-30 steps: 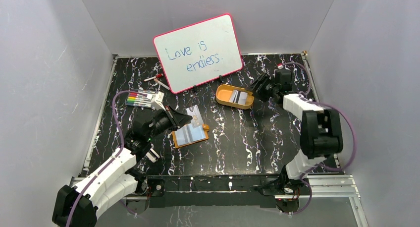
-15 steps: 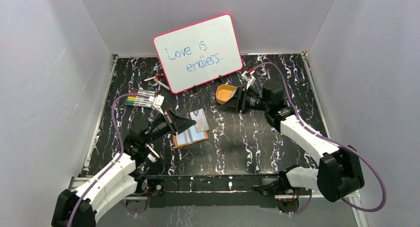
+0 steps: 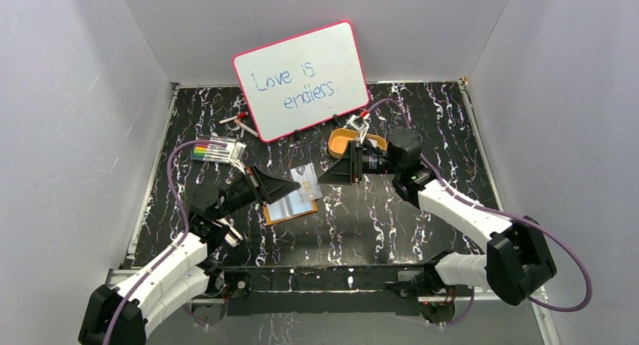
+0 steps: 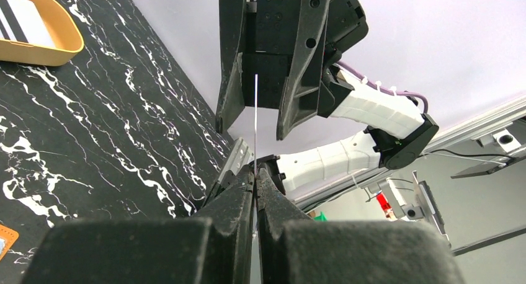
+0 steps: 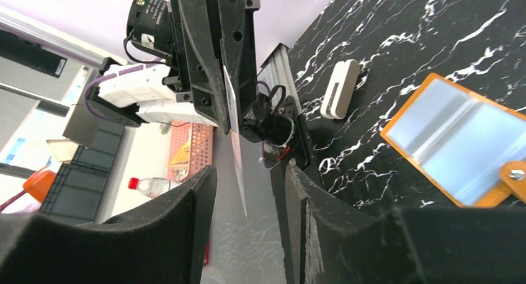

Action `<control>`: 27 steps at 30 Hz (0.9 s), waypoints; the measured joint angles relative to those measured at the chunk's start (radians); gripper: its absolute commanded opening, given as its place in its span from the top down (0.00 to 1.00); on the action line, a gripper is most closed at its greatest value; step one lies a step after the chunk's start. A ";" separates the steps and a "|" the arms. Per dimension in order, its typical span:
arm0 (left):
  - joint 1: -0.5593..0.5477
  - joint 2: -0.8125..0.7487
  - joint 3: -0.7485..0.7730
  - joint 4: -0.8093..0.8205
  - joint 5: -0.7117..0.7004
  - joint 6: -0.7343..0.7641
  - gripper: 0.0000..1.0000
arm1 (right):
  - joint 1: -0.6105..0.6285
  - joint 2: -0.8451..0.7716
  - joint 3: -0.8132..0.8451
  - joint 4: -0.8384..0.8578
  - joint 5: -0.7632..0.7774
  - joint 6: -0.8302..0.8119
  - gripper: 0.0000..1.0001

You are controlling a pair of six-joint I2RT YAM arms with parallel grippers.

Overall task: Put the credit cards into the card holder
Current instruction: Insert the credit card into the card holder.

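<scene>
The card holder lying loose below needs to be steadied, so my left gripper should first hand the credit card to my right gripper and then steady the card holder's orange edge [image 3: 267, 215].
My left gripper [image 3: 294, 185] is shut on a whitish credit card [image 3: 304, 180] and holds it on edge above the table. In the left wrist view the card [image 4: 255, 119] shows as a thin line rising from the shut left gripper [image 4: 255, 172]. My right gripper [image 3: 324, 175] is open and faces the card; the card's free edge [image 5: 236, 141] reaches between the jaws of the right gripper [image 5: 248, 175] without touching. The orange-tan card holder [image 3: 288, 207] lies open below, clear sleeves up [image 5: 456, 138]. Another striped card [image 4: 18, 14] lies in the orange tray.
The orange oval tray [image 3: 343, 141] sits behind my right gripper. The pink-framed whiteboard [image 3: 301, 77] leans at the back. A pack of coloured markers [image 3: 215, 150] and a white eraser [image 5: 338, 98] lie at the left, and loose pens [image 3: 237, 120] lie near the whiteboard.
My right arm swung from the orange tray leftward and now faces the left gripper with open jaws. My left gripper moved slightly right, still holding the card.
</scene>
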 measured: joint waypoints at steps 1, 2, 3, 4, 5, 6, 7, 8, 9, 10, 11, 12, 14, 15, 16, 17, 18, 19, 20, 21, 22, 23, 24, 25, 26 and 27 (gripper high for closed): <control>0.000 0.000 0.000 0.003 0.001 -0.003 1.00 | 0.006 0.003 0.000 0.003 -0.001 0.004 0.51; 0.000 0.000 0.000 0.003 0.002 -0.006 1.00 | 0.012 0.006 0.000 0.010 -0.003 0.010 0.52; 0.000 0.000 0.000 0.003 0.002 -0.006 1.00 | 0.017 0.010 0.000 0.018 -0.006 0.017 0.53; 0.000 0.000 0.000 0.004 0.003 -0.010 1.00 | 0.020 0.012 0.000 0.024 -0.008 0.022 0.54; 0.000 0.000 0.000 0.005 0.003 -0.011 1.00 | 0.023 0.013 0.000 0.029 -0.011 0.028 0.56; 0.000 0.000 0.000 0.008 0.003 -0.013 1.00 | 0.028 0.014 0.000 0.032 -0.013 0.030 0.58; 0.000 0.000 0.000 0.010 0.003 -0.013 1.00 | 0.032 0.017 0.000 0.034 -0.016 0.031 0.61; 0.000 0.000 0.000 0.011 0.003 -0.014 1.00 | 0.035 0.019 0.002 0.034 -0.016 0.030 0.64; 0.000 0.001 0.000 0.013 0.004 -0.014 1.00 | 0.039 0.021 0.003 0.032 -0.018 0.027 0.66; 0.000 0.002 0.000 0.015 0.004 -0.014 1.00 | 0.042 0.023 0.006 0.026 -0.019 0.026 0.68; 0.000 0.005 0.000 0.017 0.004 -0.014 1.00 | 0.047 0.025 0.010 0.020 -0.019 0.024 0.72; 0.000 0.008 0.000 0.017 0.004 -0.014 1.00 | 0.050 0.027 0.015 0.014 -0.020 0.021 0.75; 0.000 0.013 0.000 0.017 0.004 -0.014 1.00 | 0.056 0.032 0.025 0.008 -0.020 0.011 0.86; 0.000 0.014 0.000 0.017 0.005 -0.014 1.00 | 0.058 0.033 0.028 0.003 -0.020 0.008 0.91; 0.000 0.015 0.000 0.017 0.005 -0.014 1.00 | 0.060 0.033 0.029 -0.001 -0.020 0.003 0.95; 0.000 0.015 0.000 0.017 0.006 -0.015 1.00 | 0.060 0.033 0.030 -0.005 -0.019 0.001 0.99; 0.000 0.015 0.000 0.018 0.006 -0.015 0.92 | 0.060 0.034 0.032 -0.009 -0.020 0.001 1.00; 0.000 0.015 0.000 0.018 0.006 -0.016 0.77 | 0.060 0.034 0.034 -0.013 -0.019 -0.002 1.00; 0.000 0.015 0.000 0.017 0.007 -0.013 0.64 | 0.060 0.033 0.035 -0.018 -0.015 -0.009 1.00; 0.000 0.014 0.000 0.011 0.008 -0.006 0.56 | 0.060 0.033 0.041 -0.038 -0.008 -0.024 1.00; 0.000 0.012 0.000 -0.010 0.006 0.005 0.52 | 0.062 0.032 0.051 -0.070 0.010 -0.044 1.00; 0.000 0.008 0.001 -0.044 0.003 0.024 0.51 | 0.063 0.031 0.064 -0.111 0.031 -0.070 1.00; 0.000 0.000 0.008 -0.114 -0.010 0.043 0.50 | 0.064 0.030 0.081 -0.158 0.060 -0.097 1.00; 0.000 -0.013 0.019 -0.201 -0.034 0.069 0.50 | 0.064 0.030 0.100 -0.207 0.090 -0.128 1.00; 0.000 -0.030 0.037 -0.300 -0.071 0.097 0.50 | 0.065 0.030 0.122 -0.259 0.130 -0.159 1.00; 0.000 -0.047 0.052 -0.378 -0.111 0.117 0.50 | 0.064 0.030 0.141 -0.308 0.166 -0.189 1.00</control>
